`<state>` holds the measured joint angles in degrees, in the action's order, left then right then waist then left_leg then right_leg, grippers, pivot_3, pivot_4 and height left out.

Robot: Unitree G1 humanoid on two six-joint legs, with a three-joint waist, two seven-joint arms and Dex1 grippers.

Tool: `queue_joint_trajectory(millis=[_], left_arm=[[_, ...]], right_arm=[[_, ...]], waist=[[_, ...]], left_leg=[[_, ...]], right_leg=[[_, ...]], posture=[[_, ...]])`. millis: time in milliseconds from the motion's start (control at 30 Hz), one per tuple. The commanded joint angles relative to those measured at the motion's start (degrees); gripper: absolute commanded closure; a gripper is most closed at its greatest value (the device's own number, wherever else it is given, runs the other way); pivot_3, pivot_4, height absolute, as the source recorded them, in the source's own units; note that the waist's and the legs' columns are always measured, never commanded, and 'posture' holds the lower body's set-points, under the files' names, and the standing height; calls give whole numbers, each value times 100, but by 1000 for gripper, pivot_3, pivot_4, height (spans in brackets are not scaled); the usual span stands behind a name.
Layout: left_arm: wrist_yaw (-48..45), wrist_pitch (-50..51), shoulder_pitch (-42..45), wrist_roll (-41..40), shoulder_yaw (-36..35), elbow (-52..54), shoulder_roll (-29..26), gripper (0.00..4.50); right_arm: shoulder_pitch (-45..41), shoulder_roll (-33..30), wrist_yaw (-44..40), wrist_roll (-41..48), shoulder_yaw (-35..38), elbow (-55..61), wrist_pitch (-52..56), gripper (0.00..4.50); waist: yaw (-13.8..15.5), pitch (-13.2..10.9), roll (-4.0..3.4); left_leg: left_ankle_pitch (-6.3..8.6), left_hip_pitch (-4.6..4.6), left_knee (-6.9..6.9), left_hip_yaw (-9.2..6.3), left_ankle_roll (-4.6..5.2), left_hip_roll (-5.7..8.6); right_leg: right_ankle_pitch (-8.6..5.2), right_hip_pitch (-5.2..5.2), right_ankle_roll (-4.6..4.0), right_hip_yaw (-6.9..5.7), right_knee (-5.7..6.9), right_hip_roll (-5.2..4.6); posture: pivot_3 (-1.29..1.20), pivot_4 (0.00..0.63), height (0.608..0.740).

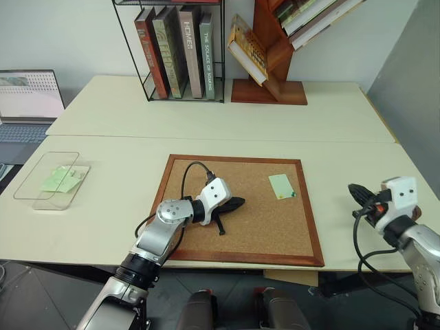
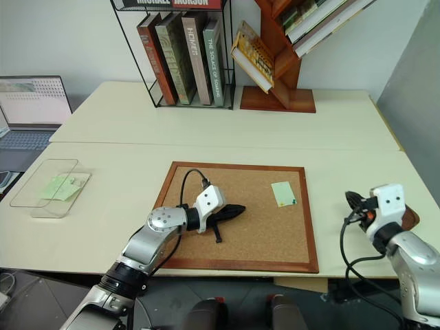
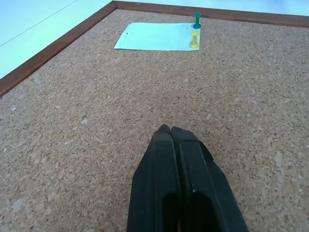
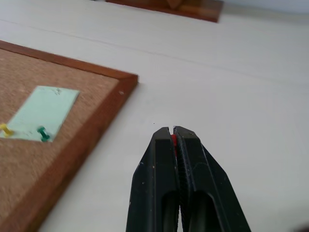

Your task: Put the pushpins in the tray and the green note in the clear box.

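The robot's right gripper has the red pushpin (image 4: 174,139) between its fingers and clear of the cork board, so it should keep going to the tray (image 2: 411,218) and let go over it.
The green note (image 1: 282,185) lies on the cork board (image 1: 206,254) near its far right corner. A green pushpin (image 3: 197,20) and a yellow pushpin (image 3: 194,39) hold it there. My left gripper (image 1: 240,202) rests shut and empty on the middle of the board, pointing toward the note. My right gripper (image 4: 172,129) hangs over the bare table to the right of the board, shut on a pushpin whose red head (image 4: 174,140) shows between the fingers. A reddish-brown edge, likely the tray (image 2: 410,218), peeks out behind my right wrist. The clear box (image 1: 51,180) sits at the far left.
Pale green slips (image 1: 62,180) lie inside the clear box. A wire rack of books (image 1: 179,51) and a slanted wooden book stand (image 1: 271,82) stand at the back of the table. A laptop (image 1: 27,96) sits at the far left.
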<state>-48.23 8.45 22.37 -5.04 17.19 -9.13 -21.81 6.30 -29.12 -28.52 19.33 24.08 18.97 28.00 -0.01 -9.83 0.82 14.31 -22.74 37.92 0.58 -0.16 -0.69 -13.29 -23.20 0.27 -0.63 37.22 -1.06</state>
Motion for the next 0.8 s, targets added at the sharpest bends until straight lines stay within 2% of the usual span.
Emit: queue_joint_trajectory(millis=[33,333,533,567,800], left_arm=[[5,11,-71,199,127,-323,33,4500],[7,-52,-64,242,131,-362,105,4500],[47,-74,-115,274,122,-325,107,4500],[53,-73,-129,278,119,-312,105,4500],[78,-59,-191,288,106,-251,98,4500]], right_arm=[[133,-86,502,-255,505,-92,-113,4488],[-124,-241,1041,-900,441,-983,-442,4488],[-431,-291,1134,-979,396,-1491,-407,4488],[-466,-291,1146,-979,395,-1543,-379,4141],[-563,-300,1189,-967,377,-1678,-286,2896]], waist=[[-4,4,-7],[-6,27,-32],[-6,29,-33],[-4,29,-33],[-6,30,-35]], left_leg=[[-2,0,0,2,2,0],[-7,-2,0,5,10,8],[-7,-5,0,4,11,14],[-7,-6,-1,3,11,14],[-7,-8,-3,2,11,14]], right_leg=[[0,0,0,1,-2,0],[1,1,2,5,-9,0],[2,1,4,5,-9,2],[2,1,4,5,-9,2],[3,0,5,4,-9,2]], posture=[[0,150,740],[0,150,740],[0,150,740],[0,150,740],[0,150,740]])
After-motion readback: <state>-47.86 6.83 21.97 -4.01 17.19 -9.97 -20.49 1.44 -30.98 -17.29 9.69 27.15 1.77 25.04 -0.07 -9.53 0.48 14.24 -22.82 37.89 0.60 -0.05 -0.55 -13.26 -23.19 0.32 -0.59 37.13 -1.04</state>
